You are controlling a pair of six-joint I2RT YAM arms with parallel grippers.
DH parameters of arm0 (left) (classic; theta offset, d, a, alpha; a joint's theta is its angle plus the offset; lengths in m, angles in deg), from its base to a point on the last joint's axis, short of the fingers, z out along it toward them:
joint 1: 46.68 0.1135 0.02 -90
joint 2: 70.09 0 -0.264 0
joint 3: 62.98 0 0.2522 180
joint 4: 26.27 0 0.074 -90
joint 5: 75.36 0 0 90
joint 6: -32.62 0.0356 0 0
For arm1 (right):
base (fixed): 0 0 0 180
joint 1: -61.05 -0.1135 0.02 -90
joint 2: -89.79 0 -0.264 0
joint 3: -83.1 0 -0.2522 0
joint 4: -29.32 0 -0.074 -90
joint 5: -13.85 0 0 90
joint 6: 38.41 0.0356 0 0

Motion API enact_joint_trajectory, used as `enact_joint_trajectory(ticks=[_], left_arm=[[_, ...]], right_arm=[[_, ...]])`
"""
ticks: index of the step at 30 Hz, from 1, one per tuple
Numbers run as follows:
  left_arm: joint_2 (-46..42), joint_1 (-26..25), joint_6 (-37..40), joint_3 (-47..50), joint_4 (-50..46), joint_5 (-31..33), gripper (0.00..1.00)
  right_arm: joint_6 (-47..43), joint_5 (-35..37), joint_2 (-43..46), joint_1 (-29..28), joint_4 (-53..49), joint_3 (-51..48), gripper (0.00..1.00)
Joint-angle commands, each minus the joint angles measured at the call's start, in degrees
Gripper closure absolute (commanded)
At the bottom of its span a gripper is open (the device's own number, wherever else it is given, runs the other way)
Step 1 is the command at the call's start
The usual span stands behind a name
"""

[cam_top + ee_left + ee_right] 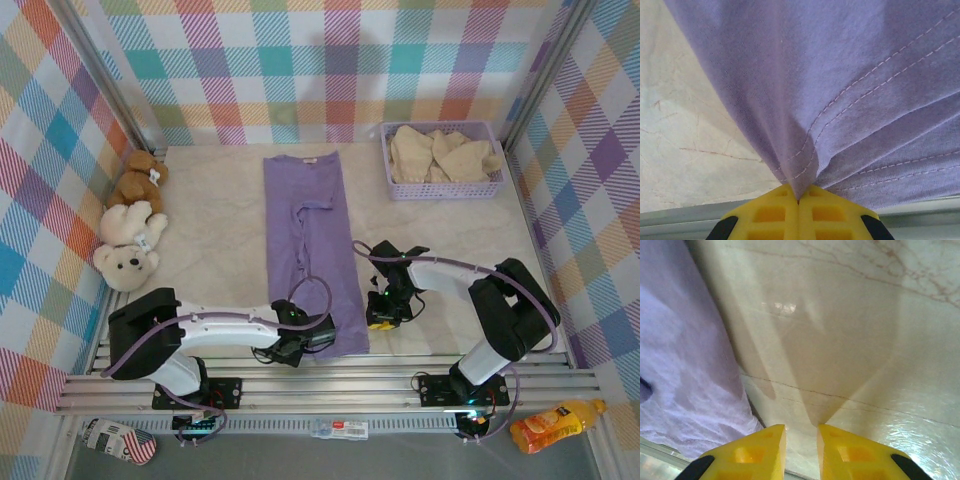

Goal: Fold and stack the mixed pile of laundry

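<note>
My left gripper pinches the hem corner where the shirt's side edge slants inward, so I'll pull that corner out straight and release it before folding the hem.
The lavender-purple shirt lies as a long narrow strip down the middle of the table. My left gripper is at its near hem and shut on a pinch of the purple cloth, which bunches into the closed yellow tips of the left gripper. My right gripper stands just right of the shirt's near right edge. The right gripper is slightly open over bare table, nothing between its fingers, with the shirt's edge to its left. The cream-beige garment lies crumpled in the basket.
The lavender mesh basket stands at the back right. A brown teddy bear and a cream one lie along the left wall. The table's metal front rail runs just in front of both grippers. Bare tabletop lies right of the shirt.
</note>
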Motion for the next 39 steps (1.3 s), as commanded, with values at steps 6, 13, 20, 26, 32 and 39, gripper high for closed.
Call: enact_joint_trajectory(ticks=[6,13,20,26,32,39], left_arm=[[-0.78,-1.05,-5.27,-1.72,-3.37,1.92,0.63],[3.18,-1.03,-4.79,-6.29,-4.0,8.2,0.6],[7.04,-1.05,-3.9,-4.29,-1.38,6.92,0.64],[4.92,-1.04,-4.18,-2.61,-1.88,6.65,0.82],[-0.08,-1.08,-6.98,-3.17,-4.99,6.82,0.97],[-6.83,-0.91,-9.35,1.05,-5.66,6.09,0.96]], right_arm=[[-0.29,-1.97,2.57,0.05,1.11,1.05,0.69],[-0.99,-2.45,0.46,0.04,2.93,3.84,0.67],[0.46,-0.66,-5.45,0.0,4.19,10.48,0.68],[1.81,3.51,-12.39,0.04,2.73,15.64,0.72],[3.37,7.84,-17.24,0.04,0.96,17.13,0.84],[4.88,9.67,-18.43,0.04,1.23,17.13,0.89]])
